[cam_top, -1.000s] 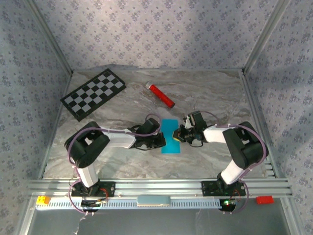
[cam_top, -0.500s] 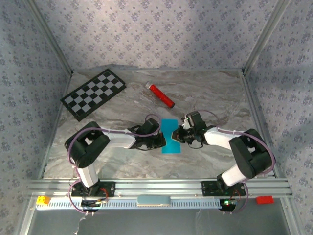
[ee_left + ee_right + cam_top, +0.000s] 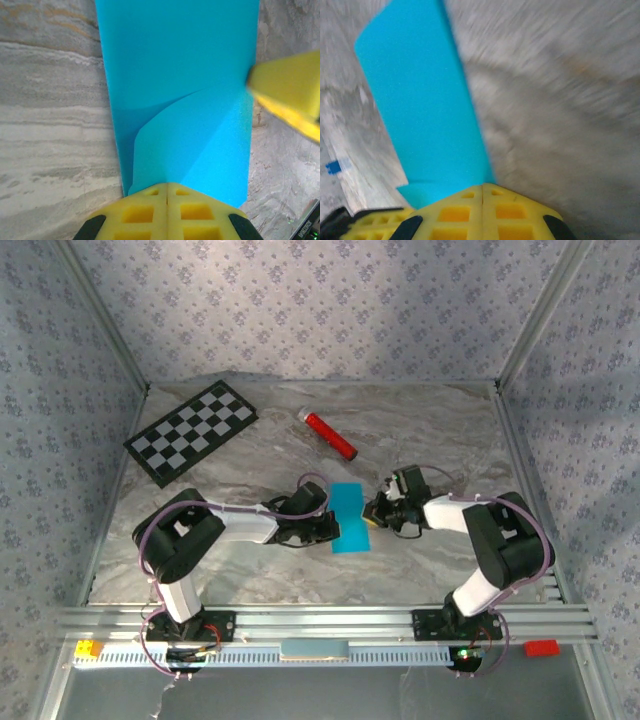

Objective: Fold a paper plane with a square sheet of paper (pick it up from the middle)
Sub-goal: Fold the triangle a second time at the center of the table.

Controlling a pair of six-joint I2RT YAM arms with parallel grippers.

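Note:
The paper's curved flap (image 3: 156, 142) bulges up beside my left gripper, so my left gripper should pin the flap still while my right gripper presses along the paper's opposite edge (image 3: 247, 160).
The square sheet of paper (image 3: 350, 518), bright cyan-blue, lies mid-table folded into a narrow upright rectangle. My left gripper (image 3: 336, 529) is at its left edge. In the left wrist view the paper (image 3: 175, 60) has its top layer lifted in a curved flap that runs into my shut left gripper (image 3: 167, 184). My right gripper (image 3: 369, 516) is shut with its tip at the paper's right edge. In the right wrist view the paper (image 3: 420, 100) lies flat and passes under the shut right gripper (image 3: 483, 186). The left gripper's yellow fingers (image 3: 285, 90) show at the paper's left edge.
A red cylinder (image 3: 331, 436) lies behind the paper. A black-and-white checkerboard (image 3: 191, 431) sits at the back left. The marbled table (image 3: 440, 430) is walled in by a metal frame and patterned panels. A rail runs along the near edge.
My right gripper has shifted slightly right, from over the paper to its right edge, and its arm has swung. The left gripper and the paper have stayed put.

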